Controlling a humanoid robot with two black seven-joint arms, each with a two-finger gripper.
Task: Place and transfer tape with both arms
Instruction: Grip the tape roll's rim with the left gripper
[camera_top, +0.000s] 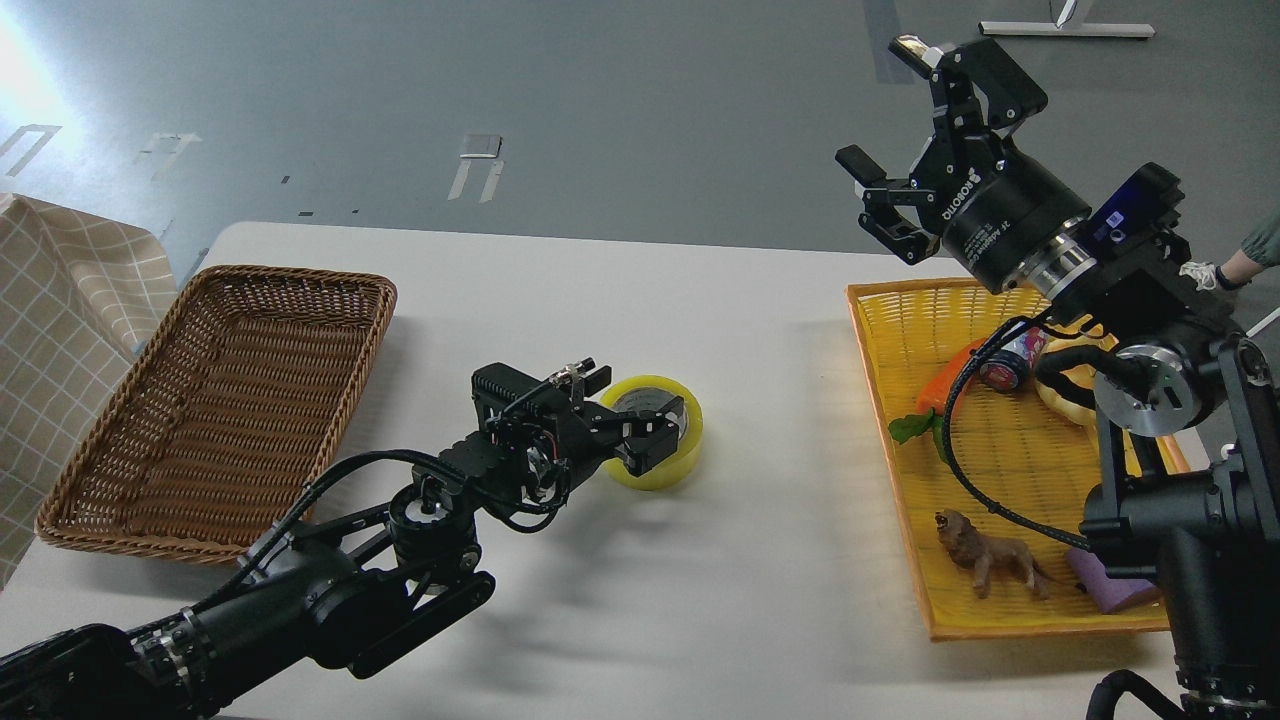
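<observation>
My left gripper will have the tape tilting and sticking out from its fingers when I lift it, as it straddles just one side of the tape's rim (615, 395).
The tape (688, 441), a yellow translucent roll with a grey-white core, lies flat on the white table (700, 600) near the middle. My left gripper (627, 412) reaches in from the lower left and sits over the roll's left part. Its jaws are apart, one finger behind the roll's left edge, the other over the core and front wall. Whether the fingers touch the roll cannot be told. My right gripper (882, 108) is open and empty, held high above the table's back right, far from the tape.
A brown wicker basket (290, 275) stands at the left. A yellow tray (960, 330) at the right holds a carrot (935, 385), a can (1005, 368), a bread roll (1070, 395), a toy lion (990, 562) and a purple block (1115, 592). A checked cloth (60, 300) hangs at far left.
</observation>
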